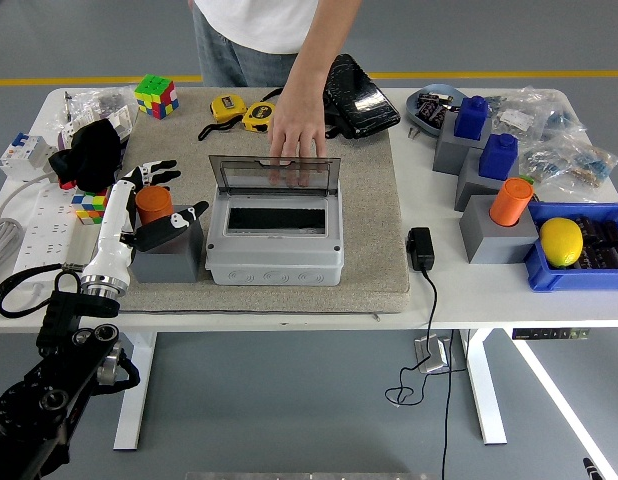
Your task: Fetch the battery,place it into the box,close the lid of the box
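Observation:
The grey box's dark opening (pixel 277 219) is long and narrow, so the orange battery (pixel 154 204) will rest on its side inside when the robot lowers it.
An orange cylindrical battery (pixel 154 204) stands upright in a grey holder block (pixel 174 262) at the left of the beige mat. My left hand (pixel 175 194) is around it, fingers spread behind it and the thumb at its right, with no clear grip. The grey box (pixel 274 256) sits in the middle of the mat with its clear lid (pixel 274 175) tilted up. A person's hand (pixel 297 130) rests on the lid's top edge from the far side. The right arm is out of sight except for a fingertip at the bottom right corner.
At the right stand grey blocks with another orange cylinder (pixel 511 200) and two blue ones (pixel 471 117), plus a blue bin with a yellow lemon (pixel 561 241). A black charger (pixel 421 247) lies right of the mat. A power strip (pixel 34 230) and cubes lie at the left.

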Robot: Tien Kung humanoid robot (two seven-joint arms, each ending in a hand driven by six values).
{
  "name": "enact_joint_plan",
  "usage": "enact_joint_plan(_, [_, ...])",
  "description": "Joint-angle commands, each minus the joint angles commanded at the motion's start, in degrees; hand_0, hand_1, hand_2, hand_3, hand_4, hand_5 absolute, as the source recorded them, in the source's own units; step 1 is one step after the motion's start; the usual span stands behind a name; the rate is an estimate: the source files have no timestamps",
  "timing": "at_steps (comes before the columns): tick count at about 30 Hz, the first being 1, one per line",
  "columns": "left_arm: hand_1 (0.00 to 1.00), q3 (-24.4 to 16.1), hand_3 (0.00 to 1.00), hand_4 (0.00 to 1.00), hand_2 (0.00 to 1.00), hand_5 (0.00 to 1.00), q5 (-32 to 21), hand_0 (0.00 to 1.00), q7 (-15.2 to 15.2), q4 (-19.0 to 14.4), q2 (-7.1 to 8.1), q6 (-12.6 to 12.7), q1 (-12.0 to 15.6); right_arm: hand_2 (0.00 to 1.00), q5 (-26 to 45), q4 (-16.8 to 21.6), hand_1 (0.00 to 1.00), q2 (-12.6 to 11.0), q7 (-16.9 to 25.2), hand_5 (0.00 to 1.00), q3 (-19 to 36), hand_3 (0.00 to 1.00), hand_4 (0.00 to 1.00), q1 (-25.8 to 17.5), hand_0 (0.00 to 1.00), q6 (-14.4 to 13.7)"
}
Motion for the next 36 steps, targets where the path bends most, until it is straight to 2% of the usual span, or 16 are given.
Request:
enact_joint_plan(17, [0.766, 0.12, 0.726, 0.998, 0.697, 0.224, -0.88, 0.666, -0.55, 1.00, -0.46, -0.12, -0.28, 0.752, -0.14, 0.00, 0.771, 0.11, -0.06, 0.998, 0.43, 0.790, 0.998, 0.16, 0.811, 0.04])
enact_joint_plan(32, [0.732, 0.16, 0.696, 0.998, 0.659, 0.194, -0.54, 0.640, -0.49, 2.24, -0.59, 0.91, -0.48, 0.752, -0.18, 0.00, 0.771, 0.09, -0.01, 0.998, 0.77, 0.790, 0.998, 0.24, 0.811, 0.06])
enact_joint_plan(33, [0.697, 0.11, 0.667, 0.998, 0.614, 0.055, -0.32, 0.587, -0.42, 2.24, -0.59, 0.99, -0.47, 0.751, -0.18, 0.00, 0.771, 0.09, -0.01, 0.998, 0.80, 0.790, 0.998, 0.24, 0.811, 0.05])
enact_joint_plan(36, [0.697, 0.07, 0.667, 0.998, 0.614, 0.055, 0.10, 0.587, -0.25, 2.16, -0.60, 1.17, -0.46, 0.751, -0.15, 0.00, 0.771, 0.09, 0.01, 0.998, 0.77, 0.790, 0.998, 0.24, 0.811, 0.04])
